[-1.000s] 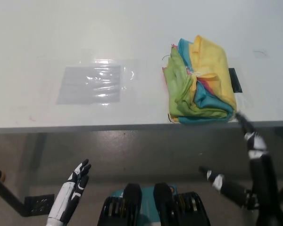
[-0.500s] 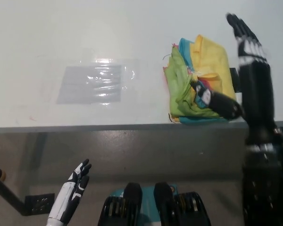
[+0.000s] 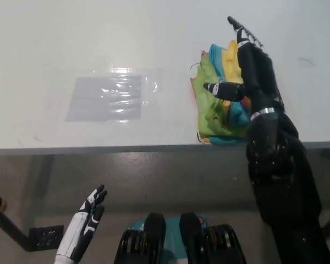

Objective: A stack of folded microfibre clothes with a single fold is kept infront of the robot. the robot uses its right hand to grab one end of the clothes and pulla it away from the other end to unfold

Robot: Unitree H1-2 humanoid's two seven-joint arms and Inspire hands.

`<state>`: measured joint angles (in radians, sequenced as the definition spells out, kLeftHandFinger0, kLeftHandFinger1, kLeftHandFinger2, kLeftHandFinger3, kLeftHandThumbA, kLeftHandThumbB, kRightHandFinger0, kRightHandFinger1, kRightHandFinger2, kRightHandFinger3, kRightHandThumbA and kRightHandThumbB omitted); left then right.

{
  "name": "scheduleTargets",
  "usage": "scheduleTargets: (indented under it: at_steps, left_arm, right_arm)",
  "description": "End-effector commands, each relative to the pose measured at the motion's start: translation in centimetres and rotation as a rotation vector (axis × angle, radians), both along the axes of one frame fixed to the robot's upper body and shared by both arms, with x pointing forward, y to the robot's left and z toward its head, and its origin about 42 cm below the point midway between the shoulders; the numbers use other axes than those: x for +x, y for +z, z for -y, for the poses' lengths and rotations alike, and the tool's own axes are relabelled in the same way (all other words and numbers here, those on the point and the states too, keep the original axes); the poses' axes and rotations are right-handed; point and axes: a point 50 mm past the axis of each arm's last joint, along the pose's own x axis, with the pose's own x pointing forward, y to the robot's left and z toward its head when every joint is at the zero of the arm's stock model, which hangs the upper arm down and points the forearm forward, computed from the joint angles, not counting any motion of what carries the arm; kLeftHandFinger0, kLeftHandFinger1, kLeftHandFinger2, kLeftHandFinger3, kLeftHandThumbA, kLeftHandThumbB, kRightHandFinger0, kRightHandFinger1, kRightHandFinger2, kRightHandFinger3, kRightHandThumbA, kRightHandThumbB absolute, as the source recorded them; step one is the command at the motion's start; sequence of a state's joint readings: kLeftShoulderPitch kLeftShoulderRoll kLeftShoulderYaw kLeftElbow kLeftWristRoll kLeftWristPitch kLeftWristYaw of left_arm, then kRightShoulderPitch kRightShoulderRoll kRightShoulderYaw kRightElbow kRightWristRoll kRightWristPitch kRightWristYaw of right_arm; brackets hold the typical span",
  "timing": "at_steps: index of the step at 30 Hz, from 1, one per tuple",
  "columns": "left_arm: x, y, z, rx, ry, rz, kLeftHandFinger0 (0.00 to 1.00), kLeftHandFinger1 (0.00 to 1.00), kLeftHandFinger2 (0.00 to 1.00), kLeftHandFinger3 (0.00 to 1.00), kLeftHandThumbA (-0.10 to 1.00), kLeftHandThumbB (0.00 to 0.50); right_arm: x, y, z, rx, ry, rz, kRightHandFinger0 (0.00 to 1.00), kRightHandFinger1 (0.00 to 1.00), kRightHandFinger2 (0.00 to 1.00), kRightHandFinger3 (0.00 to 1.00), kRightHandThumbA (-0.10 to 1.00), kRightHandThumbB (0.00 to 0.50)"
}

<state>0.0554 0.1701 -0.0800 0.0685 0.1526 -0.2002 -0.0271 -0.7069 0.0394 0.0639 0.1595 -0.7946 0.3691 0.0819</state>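
Blue and yellow layers [image 3: 224, 60] are bunched up with the green cloth, so the stack [image 3: 213, 113] will open all together into a wide green side when I pull.
A stack of folded microfibre cloths [image 3: 214, 102] in yellow, green and blue lies on the white table [image 3: 154, 44], close to its front edge at the right. My black right hand [image 3: 247, 69] is over the stack's right half, open with fingers stretched toward the far side and thumb pointing left across the cloths. It hides most of the yellow top cloth. Whether the palm touches the cloths is not visible. My white left hand [image 3: 85, 220] rests low at the bottom left, below the table edge, open and holding nothing.
A clear plastic sheet [image 3: 107, 98] lies flat on the table left of the stack. The table's front edge [image 3: 99, 148] runs across the middle of the picture, with the floor below it.
My right arm has risen from below the table edge and moved left, from beside the stack to over its right half. The left hand has stayed still.
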Motion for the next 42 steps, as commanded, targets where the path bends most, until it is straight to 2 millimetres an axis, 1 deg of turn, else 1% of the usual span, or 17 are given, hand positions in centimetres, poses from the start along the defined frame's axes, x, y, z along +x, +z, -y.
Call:
scheduleTargets:
  at_steps: [1, 10, 17, 21, 22, 23, 25, 26, 27, 28, 29, 30, 31, 32, 34, 37, 42]
  left_arm:
    - [0.2, 1.0, -0.3, 0.025, -0.024, 0.057, 1.0, 1.0, 1.0, 1.0, 1.0, 0.353]
    - [0.6, 1.5, -0.4, 0.024, -0.028, 0.071, 1.0, 1.0, 1.0, 1.0, 1.0, 0.341]
    - [0.8, 1.7, -0.4, 0.025, -0.032, 0.078, 1.0, 1.0, 1.0, 1.0, 1.0, 0.331]
    - [0.9, 1.6, -0.4, 0.021, -0.034, 0.081, 1.0, 1.0, 1.0, 1.0, 1.0, 0.336]
    - [0.9, 1.6, -0.4, 0.024, -0.034, 0.083, 1.0, 1.0, 1.0, 1.0, 1.0, 0.336]
    - [0.9, 1.7, -0.4, 0.025, -0.033, 0.082, 1.0, 1.0, 1.0, 1.0, 1.0, 0.338]
    - [1.0, 1.8, -0.4, 0.027, -0.034, 0.088, 1.0, 1.0, 1.0, 1.0, 1.0, 0.339]
    - [1.2, 1.9, -0.4, 0.03, -0.034, 0.09, 1.0, 1.0, 1.0, 1.0, 1.0, 0.34]
    - [1.3, 2.0, -0.4, 0.029, -0.033, 0.091, 1.0, 1.0, 1.0, 1.0, 1.0, 0.341]
    - [1.5, 2.1, -0.4, 0.034, -0.034, 0.095, 1.0, 1.0, 1.0, 1.0, 1.0, 0.34]
    - [1.5, 2.1, -0.4, 0.034, -0.035, 0.096, 1.0, 1.0, 1.0, 1.0, 1.0, 0.34]
    - [1.5, 2.2, -0.5, 0.039, -0.036, 0.097, 1.0, 1.0, 1.0, 1.0, 1.0, 0.341]
    - [1.5, 2.2, -0.5, 0.035, -0.036, 0.094, 1.0, 1.0, 1.0, 1.0, 1.0, 0.34]
    - [1.5, 2.2, -0.4, 0.033, -0.037, 0.092, 1.0, 1.0, 1.0, 1.0, 1.0, 0.34]
    - [1.6, 2.2, -0.3, 0.035, -0.037, 0.091, 1.0, 1.0, 1.0, 1.0, 1.0, 0.338]
    - [1.7, 2.3, -0.3, 0.037, -0.04, 0.095, 1.0, 1.0, 1.0, 1.0, 1.0, 0.329]
    - [1.8, 2.4, -0.3, 0.041, -0.041, 0.102, 1.0, 1.0, 1.0, 1.0, 1.0, 0.328]
  right_arm:
    - [2.1, 1.7, -0.3, 0.077, -0.016, -0.057, 1.0, 1.0, 1.0, 1.0, 1.0, 0.5]
    - [4.4, -2.0, 0.0, 0.052, -0.076, -0.222, 1.0, 1.0, 1.0, 1.0, 1.0, 0.5]
    - [5.9, -5.5, 1.7, 0.043, -0.13, -0.396, 1.0, 1.0, 1.0, 1.0, 1.0, 0.5]
    - [6.7, -6.7, 2.4, -0.141, -0.205, -0.432, 1.0, 1.0, 1.0, 1.0, 0.82, 0.472]
    - [6.8, -6.7, 2.5, -0.187, -0.228, -0.426, 0.9, 1.0, 1.0, 1.0, 0.8, 0.468]
    - [6.8, -6.7, 2.6, -0.197, -0.272, -0.373, 0.62, 0.87, 1.0, 1.0, 0.49, 0.383]
    - [6.4, -6.5, 2.7, -0.198, -0.311, -0.288, 0.06, 0.22, 0.43, 1.0, 0.05, 0.286]
    - [6.2, -6.2, 2.8, -0.187, -0.337, -0.239, 0.01, 0.05, 0.26, 0.95, -0.06, 0.259]
    - [6.0, -5.9, 2.7, -0.166, -0.351, -0.193, 0.0, 0.0, 0.13, 0.75, -0.1, 0.251]
    - [5.7, -5.3, 2.6, -0.119, -0.357, -0.138, 0.0, 0.0, 0.07, 0.48, -0.1, 0.253]
    - [5.7, -5.3, 2.6, -0.115, -0.358, -0.133, 0.0, 0.0, 0.08, 0.44, -0.1, 0.253]
    - [5.6, -5.1, 2.5, -0.077, -0.351, -0.114, 0.0, 0.01, 0.08, 0.29, -0.1, 0.256]
    - [5.6, -4.8, 2.4, -0.036, -0.337, -0.092, 0.0, 0.1, 0.27, 0.33, -0.1, 0.272]
    - [5.5, -4.7, 2.4, -0.01, -0.33, -0.077, 0.0, 0.13, 0.36, 0.37, -0.1, 0.278]
    - [5.3, -4.6, 2.5, 0.047, -0.313, -0.047, 0.0, 0.31, 0.75, 0.65, -0.1, 0.256]
    - [5.3, -4.6, 2.5, 0.085, -0.298, -0.028, 0.01, 0.44, 0.89, 0.86, -0.1, 0.271]
    - [5.5, -5.0, 2.9, 0.14, -0.277, -0.03, 0.03, 0.51, 0.93, 0.91, -0.1, 0.266]
